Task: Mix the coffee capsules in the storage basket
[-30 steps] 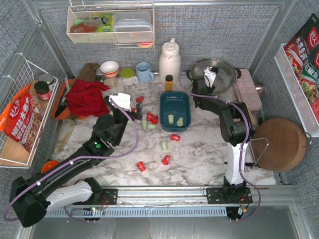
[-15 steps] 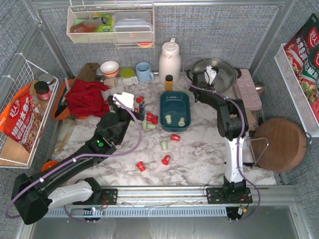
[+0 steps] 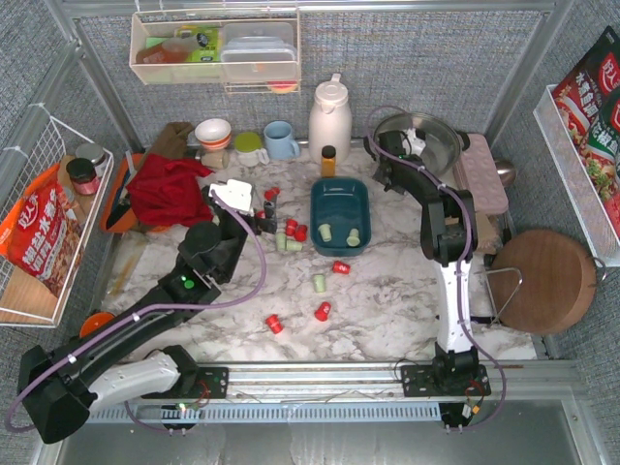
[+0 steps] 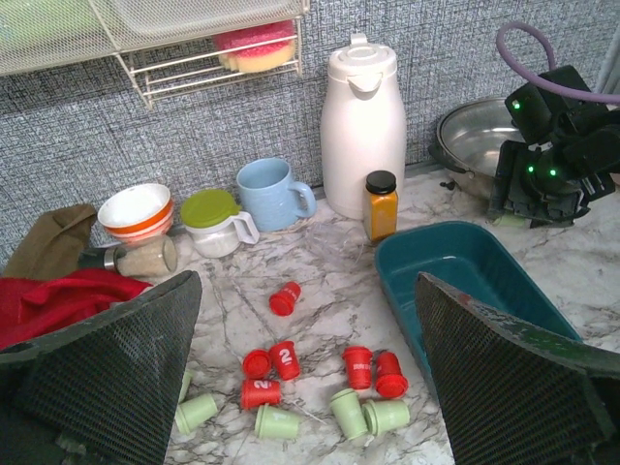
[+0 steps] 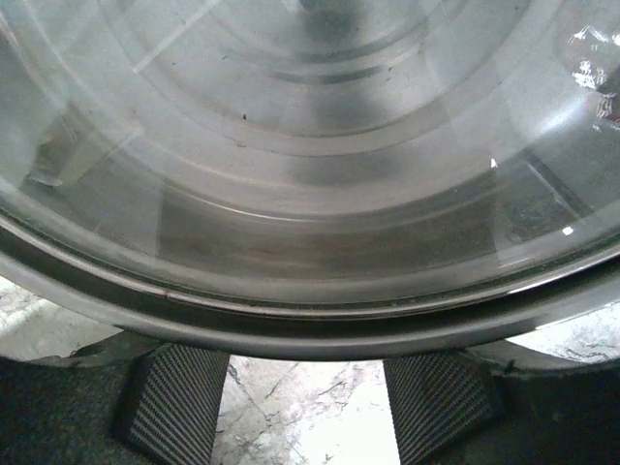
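Note:
My right gripper's fingers are blocked by the pan's rim overhanging the green capsule [image 4: 510, 221], so next I back off and reach in from the marble in front [image 3: 403, 211].
The teal storage basket [image 3: 341, 197] stands mid-table with two green coffee capsules [image 3: 330, 231] inside; it also shows at the right of the left wrist view as the basket [image 4: 465, 271]. Red and green capsules [image 4: 281, 360] lie in a cluster left of it, and others [image 3: 323, 311] are scattered nearer the front. My left gripper [image 3: 263, 209] hovers wide open over the cluster, and between its fingers [image 4: 107, 368] only capsules on the table show. My right gripper [image 3: 385, 163] is at the left rim of the steel pan, open, with its fingers [image 5: 174, 402] under the rim and bare marble between them.
Behind the basket stand an orange spice bottle [image 3: 328, 160], a white thermos [image 3: 329, 118], a light-blue mug [image 3: 281, 139], a green-lidded cup [image 3: 249, 147] and bowls [image 3: 213, 133]. The lidded pan [image 3: 426, 145] is back right, a red cloth [image 3: 167, 189] left, a wooden board [image 3: 542, 281] right.
My right arm has shifted its gripper only slightly at the pan's left rim, and its jaws have narrowed a little. The left gripper has barely shifted and stays wide open.

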`<action>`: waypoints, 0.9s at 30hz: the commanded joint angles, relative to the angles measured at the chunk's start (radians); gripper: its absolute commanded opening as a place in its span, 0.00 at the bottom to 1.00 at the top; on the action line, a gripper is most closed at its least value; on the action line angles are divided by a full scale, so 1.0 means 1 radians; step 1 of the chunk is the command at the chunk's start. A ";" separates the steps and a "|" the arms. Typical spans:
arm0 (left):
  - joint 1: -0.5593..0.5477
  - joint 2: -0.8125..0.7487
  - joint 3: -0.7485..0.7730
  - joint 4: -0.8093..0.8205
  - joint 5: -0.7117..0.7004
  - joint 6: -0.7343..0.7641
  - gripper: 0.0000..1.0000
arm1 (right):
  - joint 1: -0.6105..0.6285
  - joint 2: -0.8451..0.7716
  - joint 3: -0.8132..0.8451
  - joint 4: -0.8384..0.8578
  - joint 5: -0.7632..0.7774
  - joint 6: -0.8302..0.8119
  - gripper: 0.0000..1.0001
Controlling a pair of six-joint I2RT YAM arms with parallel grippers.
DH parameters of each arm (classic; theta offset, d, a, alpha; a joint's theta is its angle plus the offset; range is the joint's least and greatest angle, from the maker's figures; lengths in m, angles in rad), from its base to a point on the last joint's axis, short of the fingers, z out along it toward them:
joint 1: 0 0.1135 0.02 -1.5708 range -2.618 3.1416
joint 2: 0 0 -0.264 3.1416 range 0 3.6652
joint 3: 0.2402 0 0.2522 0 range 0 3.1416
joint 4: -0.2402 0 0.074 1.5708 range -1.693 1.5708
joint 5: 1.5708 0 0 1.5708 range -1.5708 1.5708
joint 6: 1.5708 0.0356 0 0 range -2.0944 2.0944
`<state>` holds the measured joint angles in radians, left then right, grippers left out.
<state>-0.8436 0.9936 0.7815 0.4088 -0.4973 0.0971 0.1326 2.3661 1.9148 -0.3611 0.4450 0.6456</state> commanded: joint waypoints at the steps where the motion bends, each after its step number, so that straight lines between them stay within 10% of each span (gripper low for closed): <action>1: 0.000 -0.015 0.012 0.012 0.006 -0.006 0.99 | -0.016 0.015 0.030 -0.038 0.011 0.017 0.60; 18: 0.000 -0.028 0.008 0.016 0.005 -0.010 0.99 | 0.010 -0.163 -0.202 0.101 0.003 -0.144 0.42; 27: -0.001 -0.024 0.008 0.016 0.006 -0.015 0.99 | -0.022 -0.247 -0.374 0.350 -0.137 -0.173 0.66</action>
<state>-0.8436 0.9684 0.7830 0.4091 -0.4953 0.0860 0.1429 2.1334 1.5871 -0.1951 0.4232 0.4980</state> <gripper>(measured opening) 0.992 0.640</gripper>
